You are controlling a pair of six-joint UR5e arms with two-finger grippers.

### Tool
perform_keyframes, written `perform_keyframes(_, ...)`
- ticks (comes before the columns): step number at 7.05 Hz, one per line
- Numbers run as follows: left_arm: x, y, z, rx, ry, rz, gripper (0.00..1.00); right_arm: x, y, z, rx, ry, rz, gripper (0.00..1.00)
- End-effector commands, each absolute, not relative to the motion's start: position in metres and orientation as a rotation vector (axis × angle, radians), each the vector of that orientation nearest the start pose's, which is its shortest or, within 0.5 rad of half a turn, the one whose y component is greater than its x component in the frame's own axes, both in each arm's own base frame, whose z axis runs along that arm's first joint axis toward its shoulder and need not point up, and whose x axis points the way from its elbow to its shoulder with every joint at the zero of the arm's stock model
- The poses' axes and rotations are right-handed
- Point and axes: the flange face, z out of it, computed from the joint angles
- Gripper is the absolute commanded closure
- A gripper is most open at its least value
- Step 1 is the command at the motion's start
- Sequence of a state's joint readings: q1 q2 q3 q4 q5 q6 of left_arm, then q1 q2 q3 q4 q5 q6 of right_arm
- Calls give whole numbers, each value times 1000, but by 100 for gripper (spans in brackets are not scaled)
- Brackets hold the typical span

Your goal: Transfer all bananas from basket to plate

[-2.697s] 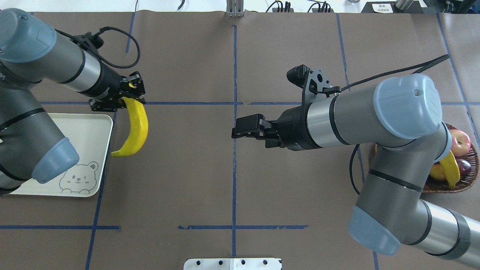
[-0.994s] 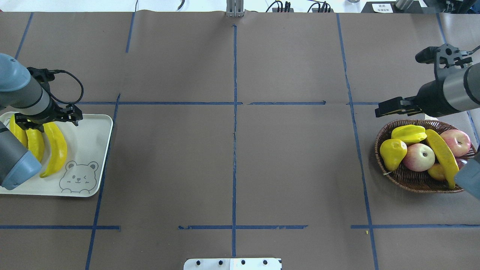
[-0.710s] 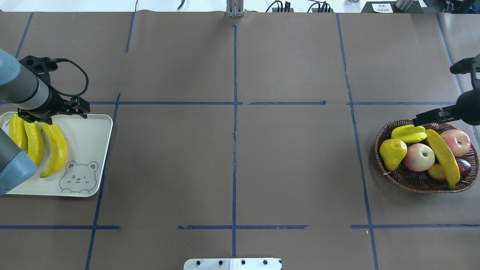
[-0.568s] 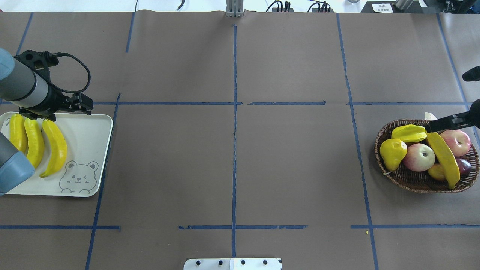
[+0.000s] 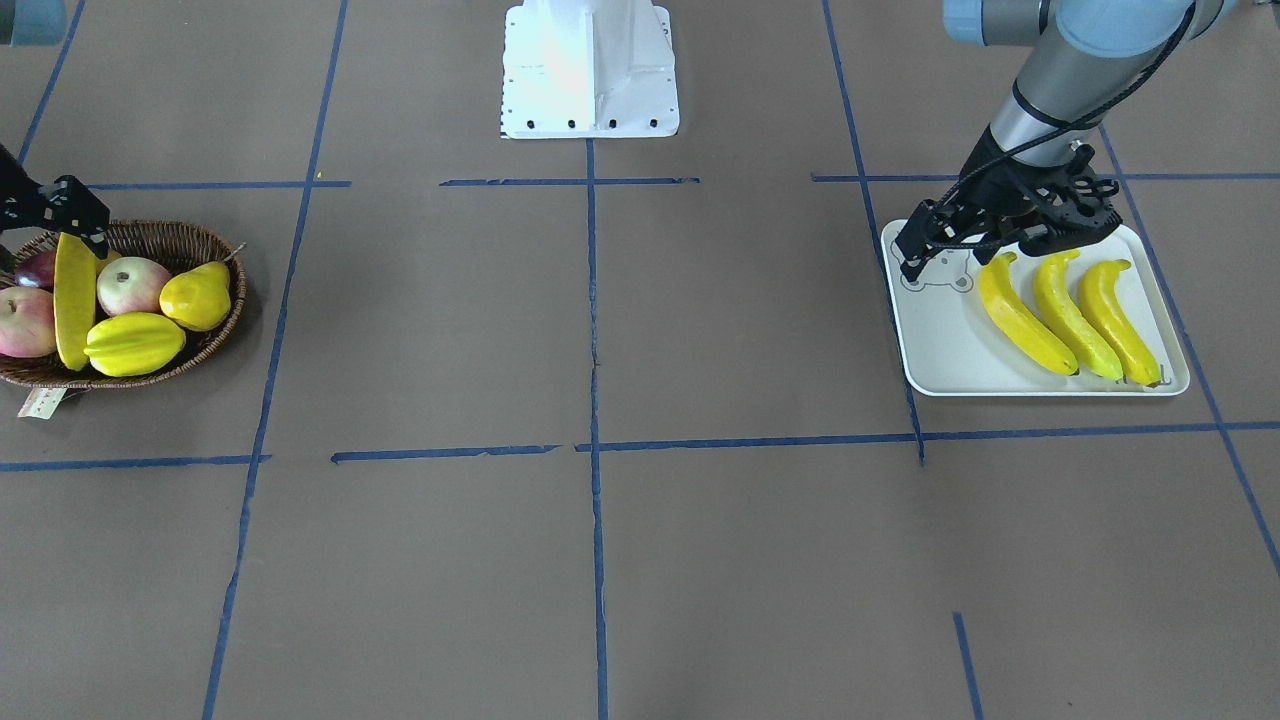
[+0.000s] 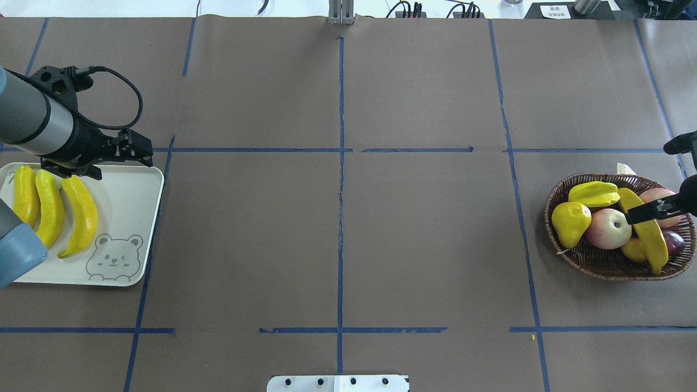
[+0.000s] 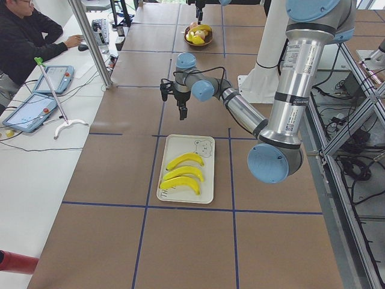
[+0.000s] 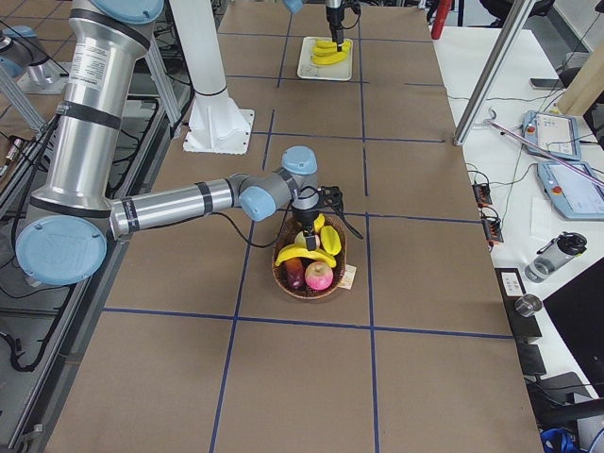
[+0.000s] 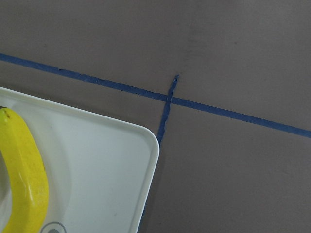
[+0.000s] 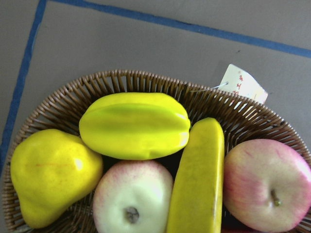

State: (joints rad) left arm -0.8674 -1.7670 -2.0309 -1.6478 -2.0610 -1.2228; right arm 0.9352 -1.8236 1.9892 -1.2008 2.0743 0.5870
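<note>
The robot's right gripper should pick up the last banana and bring it midway for a handover, because the banana lies in the basket, far from the left gripper.
Three yellow bananas lie side by side on the off-white bear plate. My left gripper hovers open and empty above the plate, on its side toward the table centre. One banana lies in the wicker basket between two apples. My right gripper hangs open just above this banana and holds nothing. No fingers show in either wrist view.
The basket also holds a starfruit, a pear, two apples and a long dark-red and yellow mango. A paper tag hangs on its far rim. A person sits at a side table with tablets.
My left gripper set its banana down on the plate as the third, let go and drew back upward. My right gripper swung from the table centre to above the basket's banana.
</note>
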Motion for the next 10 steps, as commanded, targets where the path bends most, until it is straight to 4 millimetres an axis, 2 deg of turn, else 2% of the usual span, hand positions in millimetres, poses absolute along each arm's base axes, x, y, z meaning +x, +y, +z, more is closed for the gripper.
perform_keyframes(1,276,-458,332,22,872,-321,0,-187,-365,554,107,-672,-226,0)
perform_keyframes(4,285,-455,317,-2,902,-342,0,-176,-352,569,86,-650,-241,1)
perform_keyframes(6,286,-455,316,0,908,-338,0,-180,-355,574,76,-643,-238,4)
perform_keyframes(7,288,-456,314,1,907,-337,0,-180,-356,576,75,-642,-239,29)
perform_keyframes(8,287,-456,313,2,909,-336,0,-181,-357,576,76,-642,-242,61)
perform_keyframes(9,287,-456,313,2,909,-336,0,-173,-359,574,86,-643,-227,86)
perform_keyframes(10,288,-455,312,1,911,-333,0,-155,-367,571,110,-647,-193,97)
